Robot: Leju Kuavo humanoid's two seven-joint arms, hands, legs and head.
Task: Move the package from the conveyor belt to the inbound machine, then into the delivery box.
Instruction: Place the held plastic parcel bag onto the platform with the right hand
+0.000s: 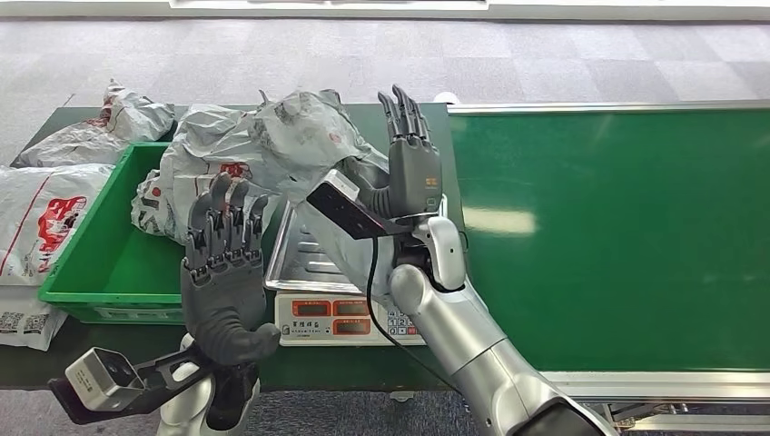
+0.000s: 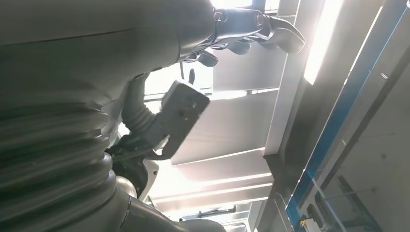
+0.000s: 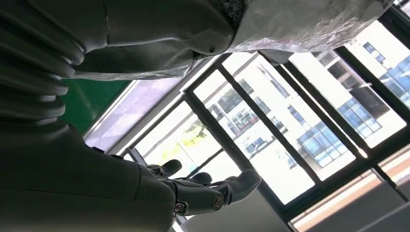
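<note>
The grey package (image 1: pixel 289 154) will sag and hang over the delivery box's rim when I carry it there, because slack, creased plastic (image 1: pixel 320 123) bends over beside my right hand.
The crumpled grey package (image 1: pixel 281 150) lies across the far end of the scale's metal tray (image 1: pixel 304 256) and the rim of the green delivery box (image 1: pixel 109 250). My right hand (image 1: pixel 413 168) stands upright beside the package's right edge, fingers straight and apart, holding nothing. In the right wrist view the package's plastic (image 3: pixel 309 24) lies against the thumb side of that hand (image 3: pixel 203 191). My left hand (image 1: pixel 222 263) is raised in front of the box and the scale, fingers up and spread, holding nothing. The green conveyor belt (image 1: pixel 617 227) to the right is bare.
The scale's display and keypad (image 1: pixel 350 320) face me below the tray. Other bagged parcels lie left of the box (image 1: pixel 50 218), behind it (image 1: pixel 109 127) and at the table's front left corner (image 1: pixel 23 322). Grey carpet lies beyond the table.
</note>
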